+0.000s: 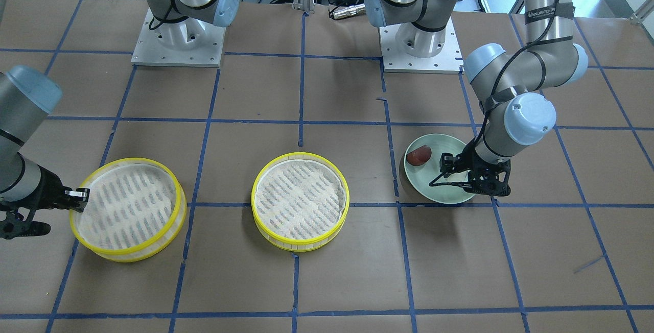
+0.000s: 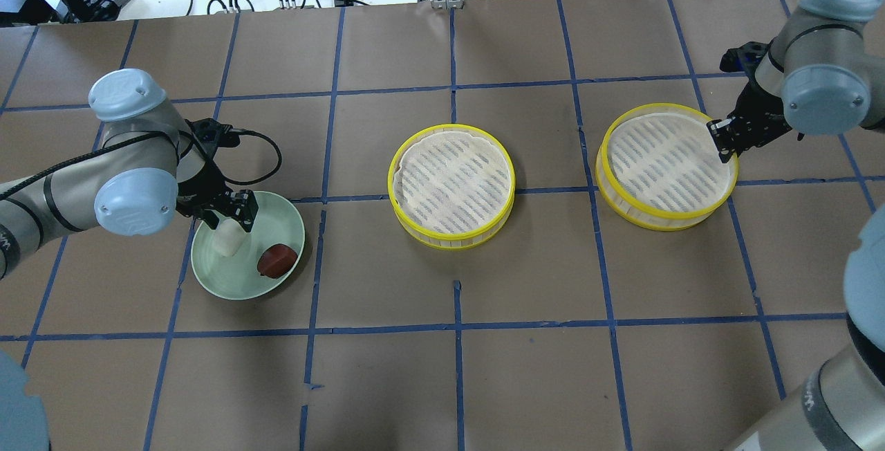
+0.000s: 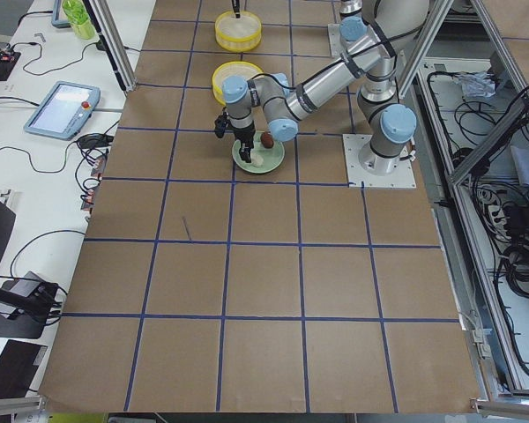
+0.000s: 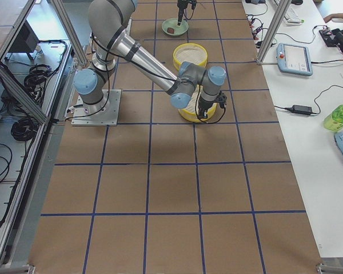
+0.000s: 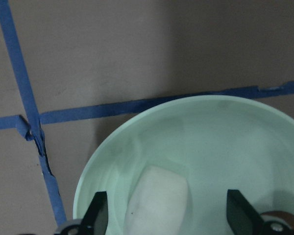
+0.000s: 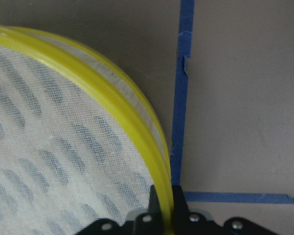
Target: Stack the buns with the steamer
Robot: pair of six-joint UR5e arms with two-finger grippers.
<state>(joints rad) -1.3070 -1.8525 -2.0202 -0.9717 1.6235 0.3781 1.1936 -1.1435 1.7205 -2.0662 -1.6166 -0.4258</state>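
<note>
The white bun (image 5: 158, 204) will squeeze narrow between my left gripper's fingers when I lift it, because it has puffy, rounded edges (image 5: 174, 175).
A white bun (image 2: 227, 240) and a reddish-brown bun (image 2: 277, 260) lie in a pale green plate (image 2: 238, 286). My left gripper (image 2: 231, 212) is open low over the plate. In the left wrist view its fingers (image 5: 98, 215) stand on either side of the white bun (image 5: 157, 203) with gaps showing. In the front view the left gripper (image 1: 460, 175) hides the white bun, and the reddish-brown bun (image 1: 419, 156) shows. My right gripper (image 2: 719, 136) is shut on the rim of the right yellow steamer (image 2: 667, 164), as the right wrist view shows (image 6: 161, 213).
A second yellow steamer (image 2: 451, 185) with a mesh floor stands at the table's middle. Brown paper with blue tape lines covers the table. Cables and boxes lie beyond the far edge.
</note>
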